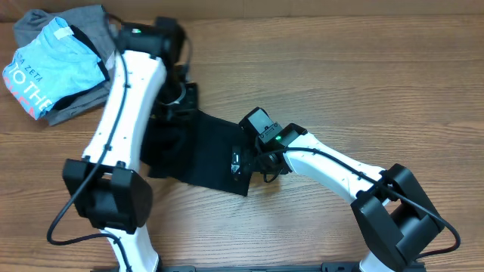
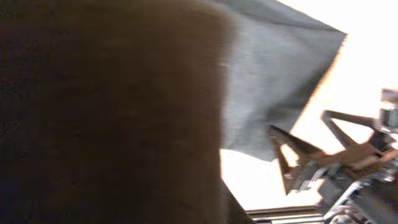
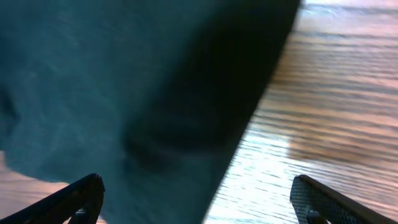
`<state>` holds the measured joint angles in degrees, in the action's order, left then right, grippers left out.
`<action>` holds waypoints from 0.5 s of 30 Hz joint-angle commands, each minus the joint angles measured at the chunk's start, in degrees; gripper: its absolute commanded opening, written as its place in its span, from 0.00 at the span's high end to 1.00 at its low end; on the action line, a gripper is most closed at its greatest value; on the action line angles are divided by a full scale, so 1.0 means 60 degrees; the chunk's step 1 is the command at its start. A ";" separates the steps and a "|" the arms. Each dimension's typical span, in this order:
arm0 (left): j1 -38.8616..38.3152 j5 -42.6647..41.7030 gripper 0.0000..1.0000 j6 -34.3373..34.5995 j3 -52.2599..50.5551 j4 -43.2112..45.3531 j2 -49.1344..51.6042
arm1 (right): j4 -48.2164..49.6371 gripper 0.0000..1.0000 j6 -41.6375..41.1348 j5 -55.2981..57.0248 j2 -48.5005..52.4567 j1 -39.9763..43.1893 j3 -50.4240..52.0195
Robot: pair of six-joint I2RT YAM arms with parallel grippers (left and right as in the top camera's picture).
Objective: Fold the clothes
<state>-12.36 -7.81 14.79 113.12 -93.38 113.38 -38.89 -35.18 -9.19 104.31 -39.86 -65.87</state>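
Note:
My open right gripper is covering the black T-shirt's edge [image 1: 248, 187] where the cloth has to fold over. It should move back over the clear wood [image 1: 321, 117] to make room for my left gripper.
The black T-shirt [image 1: 200, 147] lies partly folded and bunched on the wooden table, at the middle. My left gripper [image 1: 178, 94] is at the shirt's far edge. In the left wrist view dark cloth [image 2: 106, 112] fills most of the frame and hides the jaws, with more of the shirt [image 2: 273, 81] beyond. My right gripper [image 1: 240, 160] is at the shirt's right edge. In the right wrist view it [image 3: 199, 190] is open wide and empty, its fingers straddling the shirt's edge [image 3: 124, 81] just above the table.
A light blue printed shirt [image 1: 53, 64] lies on a grey garment [image 1: 83, 23] at the table's back left corner. Bare wooden table [image 1: 363, 75] stretches to the right and front of the shirt. The right arm shows in the left wrist view [image 2: 348, 162].

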 commanded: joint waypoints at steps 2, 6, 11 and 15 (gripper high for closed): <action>-0.0900 -0.0291 0.80 0.0342 -0.0175 0.0382 0.0015 | 0.0113 0.00 0.0004 -0.0310 -0.0058 -0.0029 0.0011; -0.1410 -0.0430 0.80 0.0404 -0.0240 0.0565 0.0226 | 0.0095 0.00 -0.0018 -0.0306 -0.0058 0.0025 0.0011; -0.1832 -0.0433 0.74 0.0401 -0.0240 0.0648 0.0663 | -0.0208 0.00 -0.0095 -0.0339 -0.0062 0.0379 -0.0117; -0.2000 -0.0466 0.70 0.0401 -0.0240 0.0688 0.0907 | -0.1005 0.00 0.0109 -0.0350 -0.0069 0.1144 -0.0495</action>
<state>-23.51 -9.54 16.62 112.03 -89.47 116.90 -43.35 -35.38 -11.16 104.31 -36.88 -65.98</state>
